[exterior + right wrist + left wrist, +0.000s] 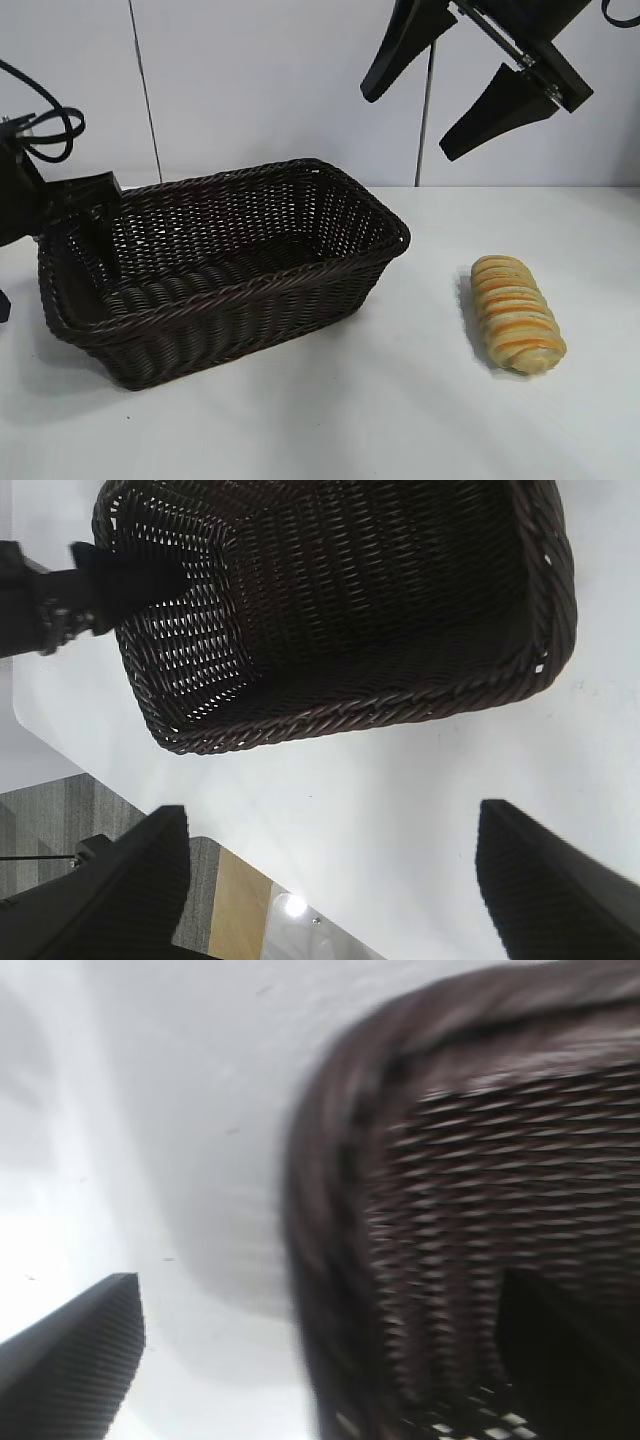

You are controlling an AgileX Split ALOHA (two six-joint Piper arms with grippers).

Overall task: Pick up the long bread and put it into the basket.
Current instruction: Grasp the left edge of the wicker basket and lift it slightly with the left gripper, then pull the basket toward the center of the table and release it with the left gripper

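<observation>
The basket (235,265) sits at a slant to the wall behind, so the robot's left gripper should close on the basket's rim (48,272) and turn the basket square before bringing the long bread.
The long bread (515,312), a tan loaf with orange-brown ridges, lies on the white table to the right of the basket (260,285). The dark wicker basket has nothing inside it. My left gripper (75,250) is at the basket's left end. In the left wrist view its fingers stand wide apart, one finger (75,1360) outside and the other inside the basket wall (330,1210), so the gripper (320,1360) straddles the rim. My right gripper (408,125) hangs open high above the table, between basket and bread. Only bare table lies under the right gripper (330,815).
The right wrist view shows the basket's rim (400,705), with the left arm (60,600) at its far end and the table's edge (230,850) with floor beyond. Bare white table surrounds the bread and lies in front of the basket.
</observation>
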